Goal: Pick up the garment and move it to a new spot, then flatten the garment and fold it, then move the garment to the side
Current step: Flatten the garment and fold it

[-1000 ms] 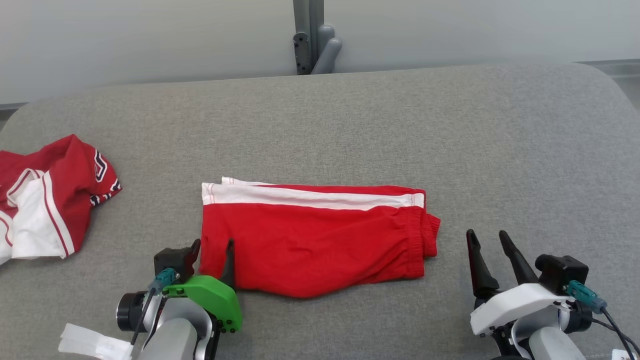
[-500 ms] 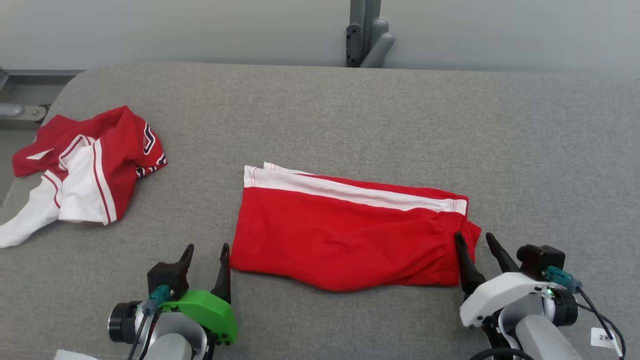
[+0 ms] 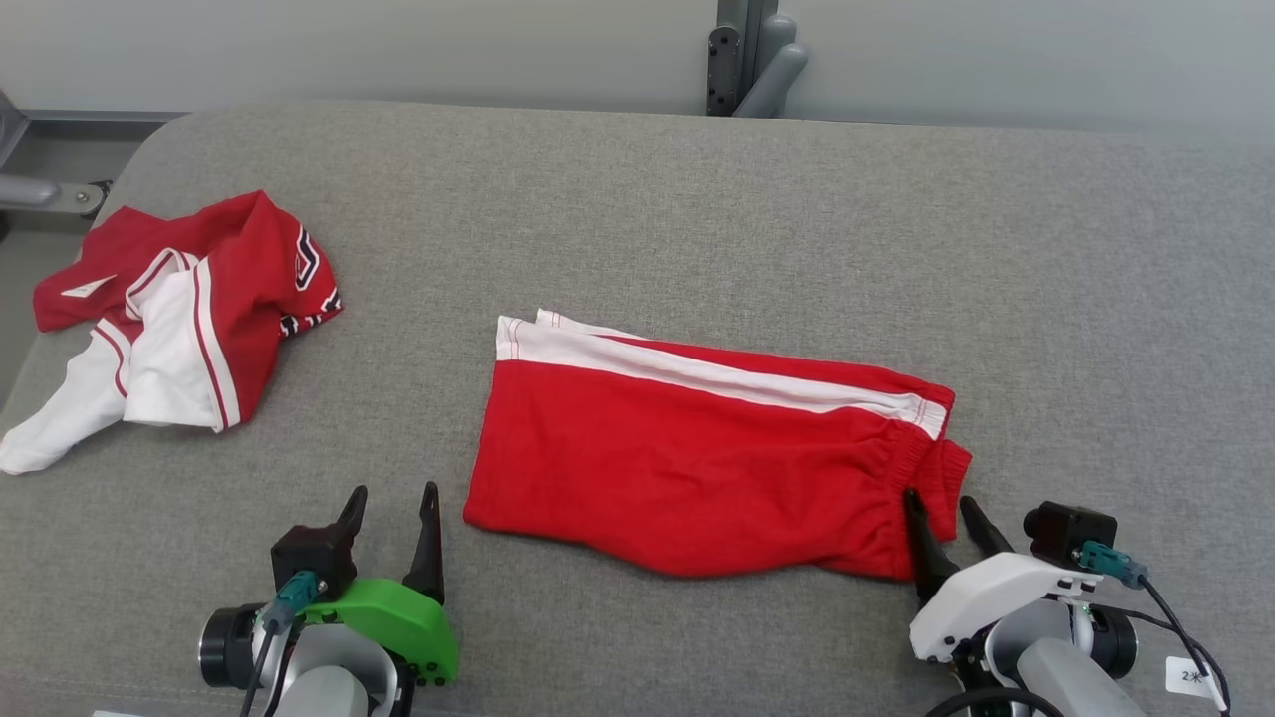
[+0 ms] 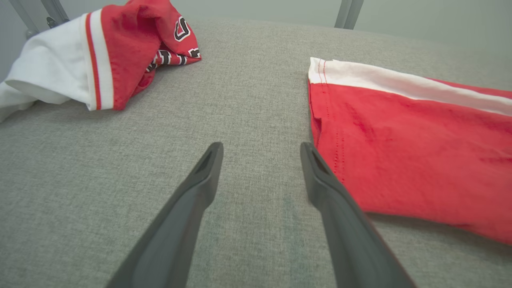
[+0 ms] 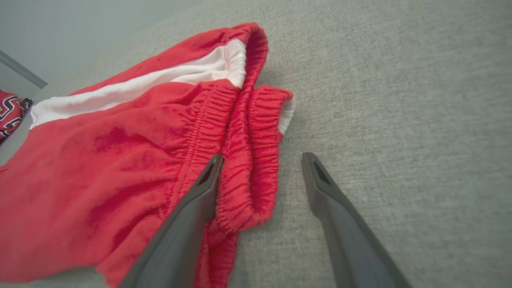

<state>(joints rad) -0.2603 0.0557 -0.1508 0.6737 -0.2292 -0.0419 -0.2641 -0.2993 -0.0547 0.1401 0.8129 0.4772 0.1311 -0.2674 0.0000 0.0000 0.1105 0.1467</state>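
The garment (image 3: 705, 466) will slide along as a folded bundle when I pull its edge, because layers of cloth lie stacked at the white corners (image 3: 526, 328).
The garment (image 3: 697, 468) is a pair of red shorts with a white side stripe, folded flat on the grey padded table (image 3: 697, 199). My left gripper (image 3: 394, 490) stands open just left of the leg hem, with nothing between its fingers; in the left wrist view the gripper (image 4: 261, 147) has its right finger beside the garment's (image 4: 400, 152) hem edge. My right gripper (image 3: 937, 498) is open at the elastic waistband. In the right wrist view that gripper (image 5: 262, 157) straddles the near end of the garment's (image 5: 120, 160) gathered waistband, left finger over the cloth, right finger over bare table.
A crumpled red and white jersey (image 3: 189, 299) lies at the table's far left, near its rounded edge; it also appears in the left wrist view (image 4: 100, 48). A grey metal post (image 3: 742, 60) stands behind the table. A metal frame (image 3: 40, 189) shows beyond the left edge.
My left gripper has stayed open and drawn clear of the leg hem to the left. My right gripper has come up to the waistband. The head view has shifted.
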